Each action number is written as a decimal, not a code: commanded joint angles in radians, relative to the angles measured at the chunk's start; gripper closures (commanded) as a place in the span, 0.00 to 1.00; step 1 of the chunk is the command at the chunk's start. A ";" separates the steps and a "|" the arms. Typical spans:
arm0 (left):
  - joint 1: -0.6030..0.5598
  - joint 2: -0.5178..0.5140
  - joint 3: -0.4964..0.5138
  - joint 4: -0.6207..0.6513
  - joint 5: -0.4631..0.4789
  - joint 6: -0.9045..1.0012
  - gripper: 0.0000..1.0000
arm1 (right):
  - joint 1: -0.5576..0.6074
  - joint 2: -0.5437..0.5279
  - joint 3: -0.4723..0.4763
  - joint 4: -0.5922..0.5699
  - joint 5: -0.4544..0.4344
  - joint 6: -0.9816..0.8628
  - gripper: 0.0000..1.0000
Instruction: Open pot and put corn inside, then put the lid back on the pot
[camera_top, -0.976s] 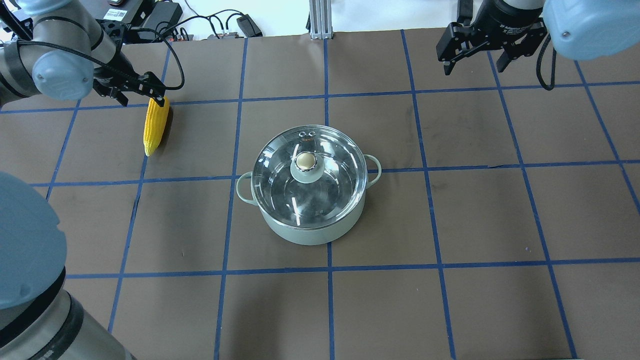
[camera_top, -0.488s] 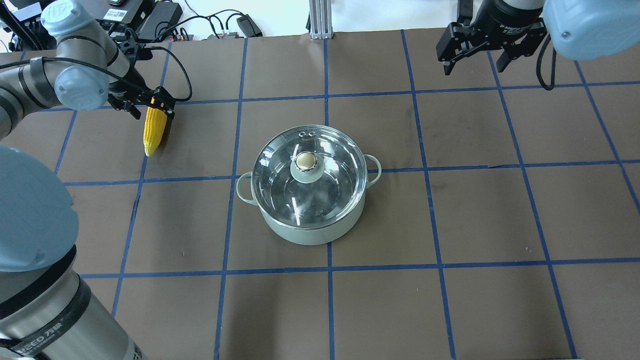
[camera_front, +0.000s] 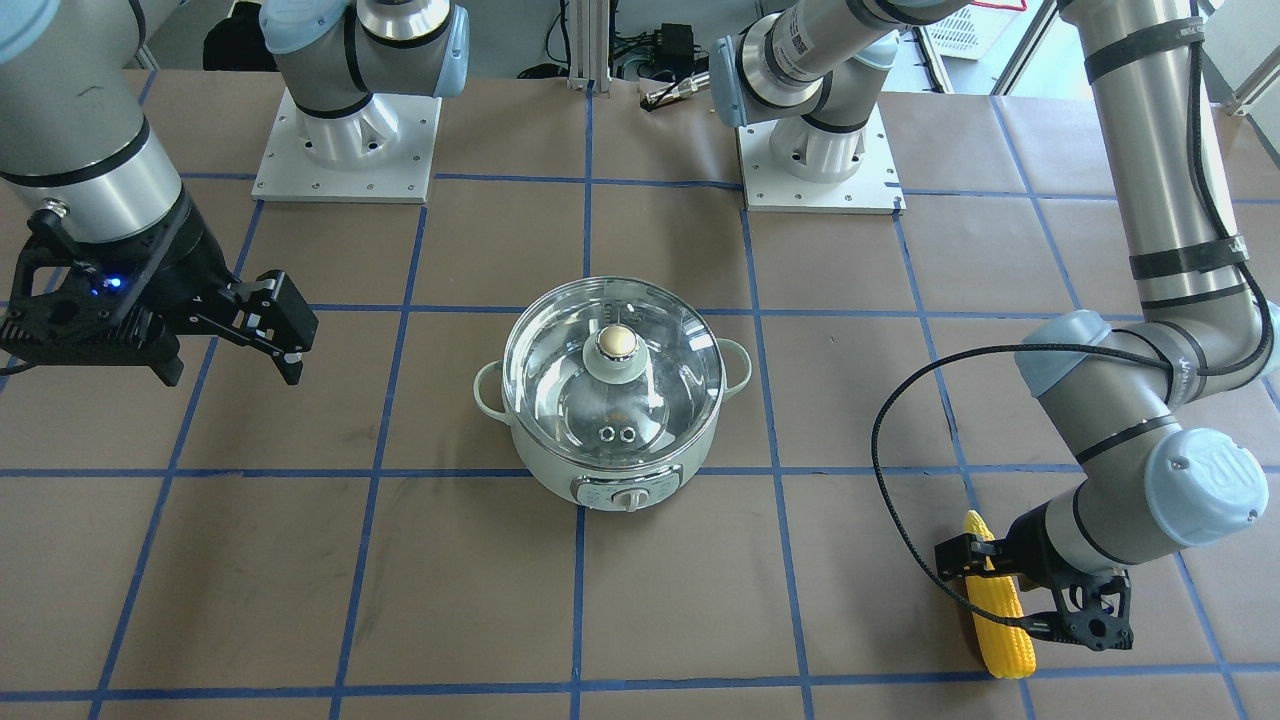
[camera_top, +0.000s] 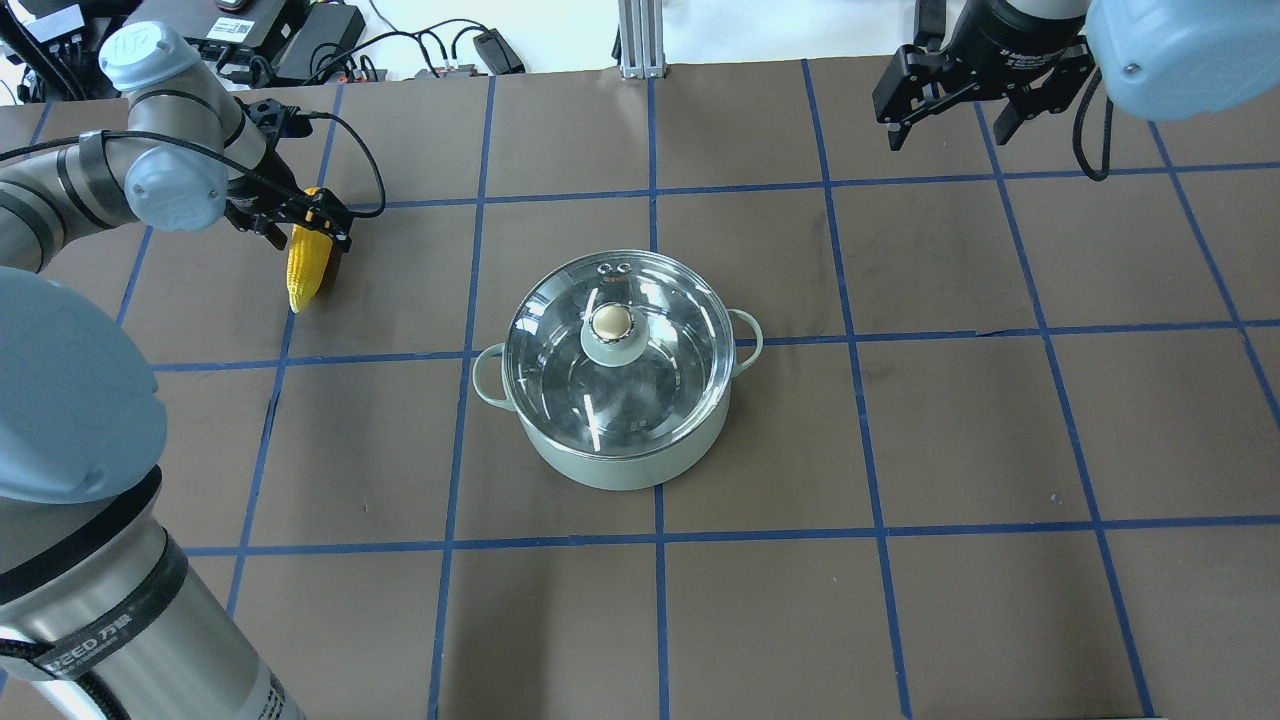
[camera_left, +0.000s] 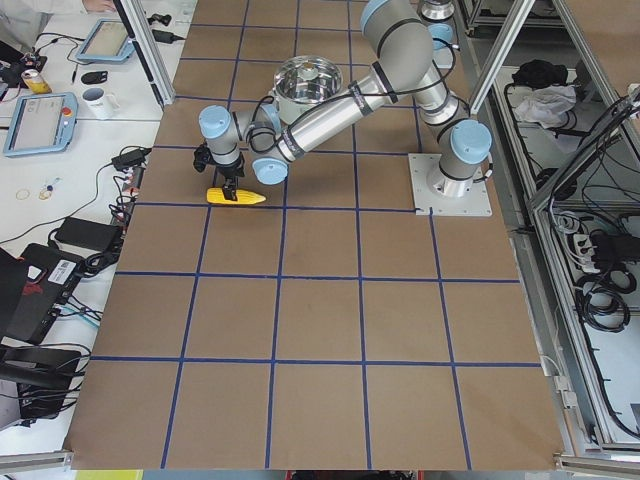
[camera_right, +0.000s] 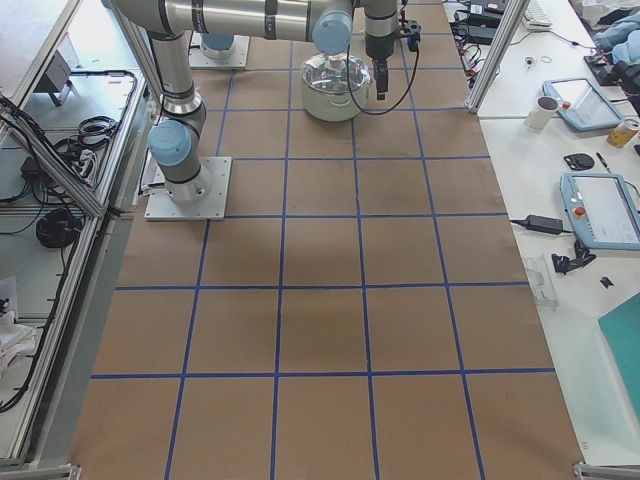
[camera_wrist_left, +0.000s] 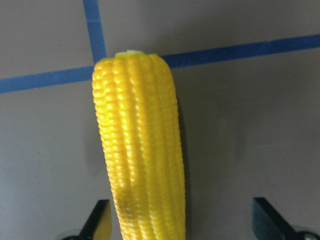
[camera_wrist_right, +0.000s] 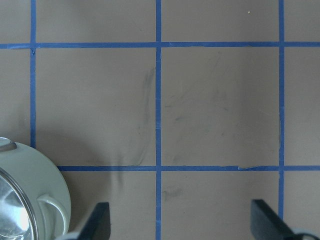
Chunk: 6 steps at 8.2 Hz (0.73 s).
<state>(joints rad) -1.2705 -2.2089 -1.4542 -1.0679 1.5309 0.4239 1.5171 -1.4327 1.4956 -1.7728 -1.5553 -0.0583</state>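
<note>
My gripper will lower in the yellow corn (camera_front: 1002, 636), which should fit inside lying down because it looks shorter than the pot's round opening (camera_front: 612, 374).
The mint-green pot (camera_top: 622, 462) stands mid-table with the glass lid (camera_top: 560, 370) on it; it also shows in the front view (camera_front: 560, 462). The yellow corn (camera_top: 301, 270) lies on the table far to the pot's left in the top view; it also shows in the front view (camera_front: 1003, 622) and the left view (camera_left: 237, 197). My left gripper (camera_top: 305, 226) is low over the corn's middle, open, with one finger on each side of the cob (camera_wrist_left: 142, 155). My right gripper (camera_top: 950, 105) is open and empty, up over the far right of the table.
The right wrist view shows only the pot's edge and handle (camera_wrist_right: 30, 195) and bare brown table with blue tape lines. Cables and power bricks (camera_top: 320, 30) lie beyond the far edge behind the corn. The arm bases (camera_front: 345, 150) stand on the robot's side.
My left gripper has turned and come down over the corn's middle, so its fingers now straddle the cob. The corn, pot, lid and right arm have not moved.
</note>
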 joint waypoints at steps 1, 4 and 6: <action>0.005 -0.012 0.002 0.016 0.002 0.010 0.00 | 0.000 0.000 0.000 0.001 0.000 0.000 0.00; 0.005 -0.034 0.003 0.046 0.002 0.006 0.29 | 0.000 0.000 0.000 0.001 0.000 0.000 0.00; 0.005 -0.034 0.005 0.046 0.002 -0.001 1.00 | -0.002 0.000 0.000 0.001 -0.006 -0.018 0.00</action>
<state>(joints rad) -1.2656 -2.2396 -1.4505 -1.0276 1.5324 0.4285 1.5164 -1.4327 1.4956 -1.7718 -1.5584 -0.0590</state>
